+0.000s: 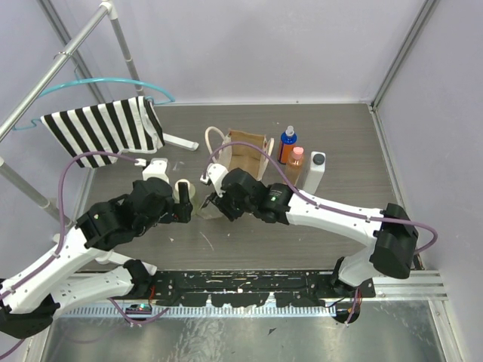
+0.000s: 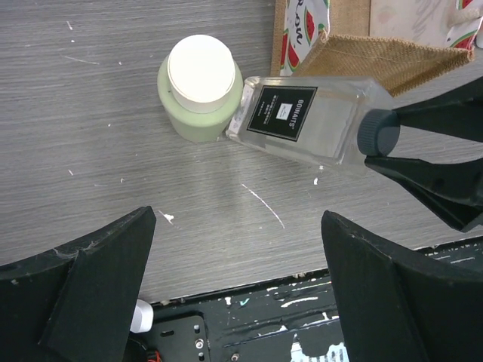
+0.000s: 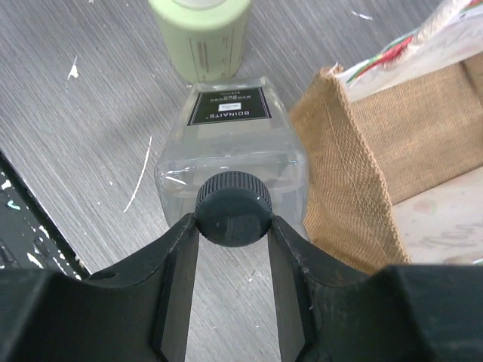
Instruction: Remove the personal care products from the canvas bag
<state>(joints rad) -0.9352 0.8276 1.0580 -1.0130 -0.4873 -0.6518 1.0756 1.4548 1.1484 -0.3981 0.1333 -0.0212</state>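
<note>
The clear bottle's base end (image 2: 240, 111) is resting against the olive bottle. My right gripper should keep swinging the dark cap (image 2: 377, 133) upward until the clear bottle is standing.
My right gripper (image 3: 232, 210) is shut on the dark cap of the clear bottle (image 3: 226, 143), which tilts away from it just outside the canvas bag (image 3: 362, 188). The bottle's base end lies against the olive bottle with a cream cap (image 2: 200, 87), which stands upright on the table. From above, the right gripper (image 1: 212, 200) is in front of the tan bag (image 1: 245, 151). My left gripper (image 2: 238, 222) hangs open over bare table near the olive bottle (image 1: 183, 193). Right of the bag stand the blue-capped orange bottle (image 1: 287, 145), the pink-capped bottle (image 1: 296, 164) and the white bottle (image 1: 314, 172).
A black-and-white striped cloth (image 1: 106, 128) hangs on a teal hanger from a metal rack at the back left. A black mounting rail (image 1: 249, 286) runs along the near table edge. Grey walls close the back and right sides.
</note>
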